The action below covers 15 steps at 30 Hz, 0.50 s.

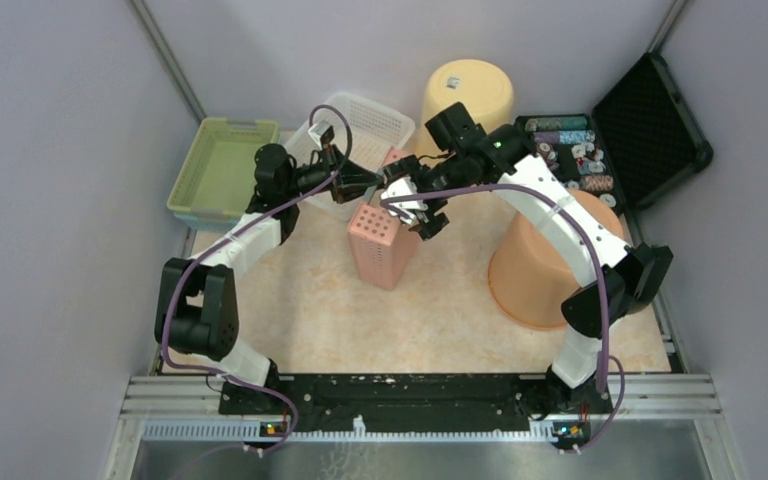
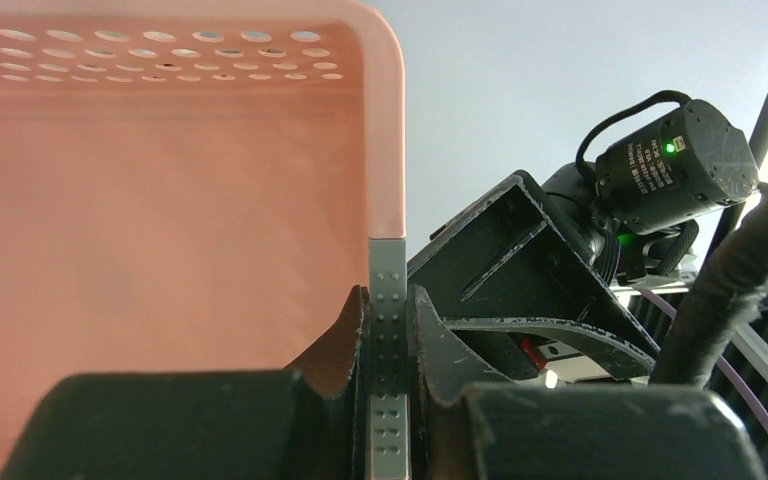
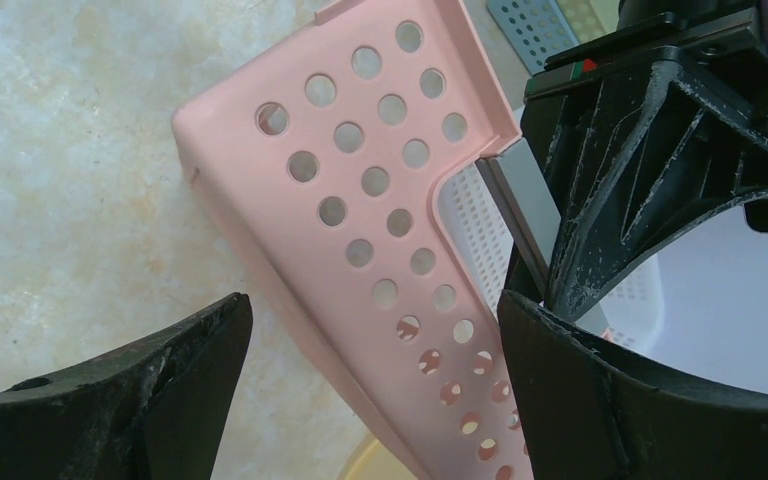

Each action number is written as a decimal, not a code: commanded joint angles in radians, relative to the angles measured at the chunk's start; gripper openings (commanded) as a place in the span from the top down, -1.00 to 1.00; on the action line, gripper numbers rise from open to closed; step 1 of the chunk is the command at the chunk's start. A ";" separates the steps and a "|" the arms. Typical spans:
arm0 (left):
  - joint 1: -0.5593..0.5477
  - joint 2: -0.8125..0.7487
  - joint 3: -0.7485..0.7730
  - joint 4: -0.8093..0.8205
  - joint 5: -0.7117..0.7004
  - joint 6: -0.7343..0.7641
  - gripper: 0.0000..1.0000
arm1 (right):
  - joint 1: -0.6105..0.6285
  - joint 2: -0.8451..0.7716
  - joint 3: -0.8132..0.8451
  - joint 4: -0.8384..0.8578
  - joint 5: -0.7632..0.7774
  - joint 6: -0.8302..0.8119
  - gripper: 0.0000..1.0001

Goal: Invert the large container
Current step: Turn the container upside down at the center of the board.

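Observation:
My right gripper needs to move back toward the orange bucket (image 1: 532, 270) before the container falls over. The container is standing on end, and my right gripper is crowding its perforated side (image 1: 373, 223).
The pink perforated container (image 1: 375, 245) stands tilted on the table's middle. It fills the left half of the left wrist view (image 2: 160, 200) and crosses the right wrist view (image 3: 380, 200). My left gripper (image 1: 372, 181) is shut on the container's grey handle strip (image 2: 388, 290) at its upper rim; its jaws (image 2: 388, 330) pinch the strip from both sides. It also shows in the right wrist view (image 3: 650, 160). My right gripper (image 1: 416, 211) is open, its fingers (image 3: 372, 305) spread on either side of the container's perforated wall without touching it.
A green basket (image 1: 222, 165) and a white basket (image 1: 370, 120) sit at the back left. A yellow bucket (image 1: 468, 90) stands upside down at the back. An orange bucket (image 1: 545, 260) stands upside down at the right. An open black case (image 1: 650, 110) of chips is at the back right.

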 commanded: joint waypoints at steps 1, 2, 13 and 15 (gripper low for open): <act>0.036 0.005 -0.042 0.046 0.008 0.067 1.00 | 0.011 0.016 0.014 -0.022 -0.003 0.031 -0.83; 0.043 0.005 -0.044 0.040 0.012 0.077 1.00 | 0.010 0.016 0.015 -0.006 -0.006 0.046 -0.83; 0.133 -0.009 -0.041 -0.053 0.066 0.181 0.99 | 0.011 0.021 0.142 0.028 -0.214 0.261 -0.98; 0.151 -0.013 -0.036 -0.092 0.077 0.215 0.99 | 0.010 0.008 0.126 0.045 -0.227 0.300 -0.98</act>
